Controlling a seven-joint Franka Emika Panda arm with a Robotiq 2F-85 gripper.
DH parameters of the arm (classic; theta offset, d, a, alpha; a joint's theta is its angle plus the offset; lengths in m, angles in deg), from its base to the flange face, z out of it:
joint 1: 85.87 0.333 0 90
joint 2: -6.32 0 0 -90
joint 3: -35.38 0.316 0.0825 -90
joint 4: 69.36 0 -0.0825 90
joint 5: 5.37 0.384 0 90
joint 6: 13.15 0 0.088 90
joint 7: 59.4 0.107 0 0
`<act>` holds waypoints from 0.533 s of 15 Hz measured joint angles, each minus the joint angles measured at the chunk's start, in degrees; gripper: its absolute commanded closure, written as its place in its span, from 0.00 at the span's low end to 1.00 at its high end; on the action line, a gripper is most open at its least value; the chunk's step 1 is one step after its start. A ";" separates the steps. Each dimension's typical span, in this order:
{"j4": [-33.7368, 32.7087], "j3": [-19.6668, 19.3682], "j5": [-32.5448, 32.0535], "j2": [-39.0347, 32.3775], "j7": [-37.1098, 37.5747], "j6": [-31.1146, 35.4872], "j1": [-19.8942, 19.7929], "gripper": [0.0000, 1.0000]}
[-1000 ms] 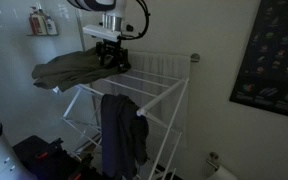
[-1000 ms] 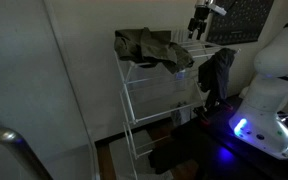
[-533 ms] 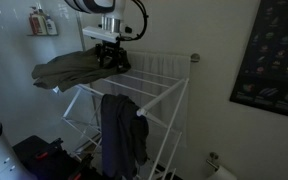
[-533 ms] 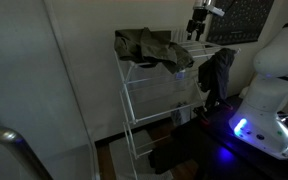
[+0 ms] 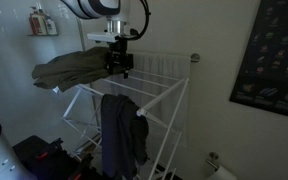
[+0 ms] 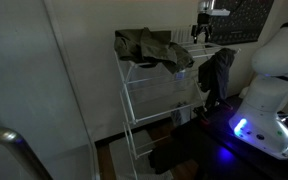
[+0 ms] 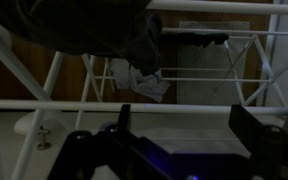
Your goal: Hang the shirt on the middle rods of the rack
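The slate-grey shirt's top fold [image 5: 121,102] hangs below my open gripper, clear of the olive garment, so I keep moving down until my fingers grip that fold [image 5: 131,104].
The white rack [image 5: 169,120] stands in both exterior views, also [image 6: 134,100]. The dark slate-grey shirt [image 5: 117,130] hangs limp from a rod at the rack's edge and shows again in an exterior view [image 6: 220,70]. An olive-green garment [image 5: 69,68] lies bunched on the rack's top wing [image 6: 149,45]. My gripper [image 5: 120,64] hovers just above the top rods [image 5: 152,86], beside the olive garment and apart from the shirt. In the wrist view the gripper [image 7: 184,125] is open and empty, with a white rod [image 7: 184,104] running between its fingers.
A dark poster [image 5: 274,55] hangs on the wall. Bottles [image 5: 42,22] stand on a high shelf. The robot's white base [image 6: 269,90] stands next to the rack. Dark gear [image 5: 44,155] lies on the floor. A pale crumpled cloth [image 7: 139,80] shows below the rods.
My gripper has moved a little away from the olive garment along the rack's top and dropped slightly. The shirt and the garment have not moved.
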 measured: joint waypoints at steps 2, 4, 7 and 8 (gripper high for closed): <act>-0.02 -0.02 -1.94 -0.29 3.32 -0.52 -1.43 0.00; -0.19 -0.16 -3.23 -0.83 5.94 -2.08 -2.85 0.00; -1.09 -0.84 -3.67 -2.46 7.72 -5.86 -5.04 0.00; -1.51 -1.20 -3.84 -3.26 7.89 -6.99 -5.67 0.00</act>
